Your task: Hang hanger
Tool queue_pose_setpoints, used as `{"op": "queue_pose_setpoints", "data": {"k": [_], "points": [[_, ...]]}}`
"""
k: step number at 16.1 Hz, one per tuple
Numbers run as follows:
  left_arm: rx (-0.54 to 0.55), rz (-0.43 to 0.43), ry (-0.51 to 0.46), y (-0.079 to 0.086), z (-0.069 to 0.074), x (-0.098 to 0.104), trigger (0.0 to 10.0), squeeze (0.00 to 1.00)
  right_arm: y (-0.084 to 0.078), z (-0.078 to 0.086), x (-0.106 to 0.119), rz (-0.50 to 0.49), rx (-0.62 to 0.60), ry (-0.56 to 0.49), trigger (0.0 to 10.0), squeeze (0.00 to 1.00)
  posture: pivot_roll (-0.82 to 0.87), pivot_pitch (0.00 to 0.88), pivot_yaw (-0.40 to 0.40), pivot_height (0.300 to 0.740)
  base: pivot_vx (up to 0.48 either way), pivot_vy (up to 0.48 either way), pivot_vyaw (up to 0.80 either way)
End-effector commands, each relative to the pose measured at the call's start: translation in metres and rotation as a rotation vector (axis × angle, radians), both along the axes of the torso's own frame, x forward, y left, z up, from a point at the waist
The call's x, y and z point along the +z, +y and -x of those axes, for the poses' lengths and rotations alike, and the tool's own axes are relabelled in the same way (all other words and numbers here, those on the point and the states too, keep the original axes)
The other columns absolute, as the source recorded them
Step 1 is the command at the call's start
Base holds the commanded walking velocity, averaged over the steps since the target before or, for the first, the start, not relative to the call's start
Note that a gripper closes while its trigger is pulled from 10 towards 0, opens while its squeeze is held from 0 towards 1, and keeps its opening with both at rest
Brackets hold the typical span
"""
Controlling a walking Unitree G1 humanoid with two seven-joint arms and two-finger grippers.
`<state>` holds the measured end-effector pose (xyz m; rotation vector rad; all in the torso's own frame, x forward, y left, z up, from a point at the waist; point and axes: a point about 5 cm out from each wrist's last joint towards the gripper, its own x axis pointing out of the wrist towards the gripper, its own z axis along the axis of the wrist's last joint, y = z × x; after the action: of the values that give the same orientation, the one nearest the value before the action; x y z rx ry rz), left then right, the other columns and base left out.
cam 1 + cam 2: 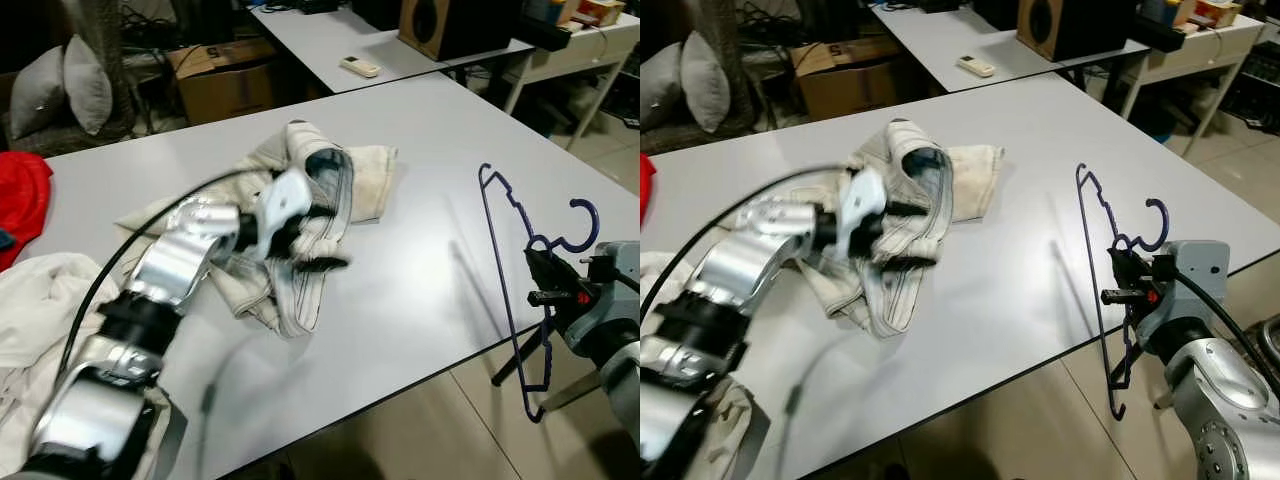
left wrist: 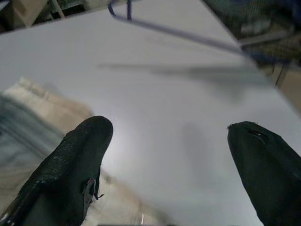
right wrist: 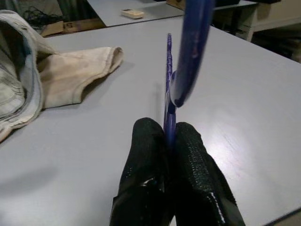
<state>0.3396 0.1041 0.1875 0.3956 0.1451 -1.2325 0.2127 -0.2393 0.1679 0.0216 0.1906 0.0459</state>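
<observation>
I can see that the cream garment gapes at its rolled grey striped lining (image 1: 328, 166), so its stitched edge (image 1: 311, 306) will open up for the hanger when I lift it.
A blue wire hanger (image 1: 503, 260) stands nearly upright at the right edge of the white table (image 1: 430, 130), its hook (image 1: 585, 225) pointing away from the table. My right gripper (image 1: 545, 280) is shut on the hanger's neck, and the right wrist view has both fingers pressed around the blue wire (image 3: 194, 47). A crumpled cream garment (image 1: 370, 180) with a grey striped lining lies in the middle of the table. My left gripper (image 1: 310, 240) hovers over its near part, blurred, with its fingers (image 2: 80, 155) spread wide and nothing between them.
A red cloth (image 1: 20, 200) and a white cloth (image 1: 30, 300) lie at the table's left end. Behind it are a second table with a remote (image 1: 360, 67), a cardboard box (image 1: 225, 80), pillows (image 1: 70, 85) and a speaker (image 1: 430, 25). Bare tabletop lies between garment and hanger.
</observation>
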Motion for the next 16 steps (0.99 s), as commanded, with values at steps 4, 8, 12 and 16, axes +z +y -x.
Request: {"op": "queue_pose_setpoints", "data": {"k": [4, 8, 12, 16], "points": [[0.144, -0.070, -0.103, -0.025, -0.020, 0.004, 10.0, 1.00, 0.000, -0.001, -0.003, 0.006, -0.033, 0.013, 10.0, 0.00, -0.14, 0.027, 0.070, 0.740, 0.000, 0.000, 0.00], [0.272, -0.418, -0.202, -0.025, -0.034, -0.033, 10.0, 0.92, 0.008, -0.001, -0.006, -0.006, -0.039, 0.012, 10.0, 0.00, -0.16, 0.025, 0.088, 0.740, 0.000, 0.000, 0.00], [0.271, -0.502, -0.153, -0.012, -0.034, -0.045, 7.4, 0.00, 0.007, -0.001, -0.005, -0.004, -0.047, 0.012, 10.0, 0.00, -0.16, 0.029, 0.085, 0.740, 0.000, 0.000, 0.00], [0.353, -0.625, -0.204, 0.011, -0.042, -0.043, 0.0, 0.00, 0.009, -0.003, -0.007, 0.005, -0.033, 0.021, 10.0, 0.00, -0.15, 0.031, 0.075, 0.740, 0.000, 0.000, 0.00]]}}
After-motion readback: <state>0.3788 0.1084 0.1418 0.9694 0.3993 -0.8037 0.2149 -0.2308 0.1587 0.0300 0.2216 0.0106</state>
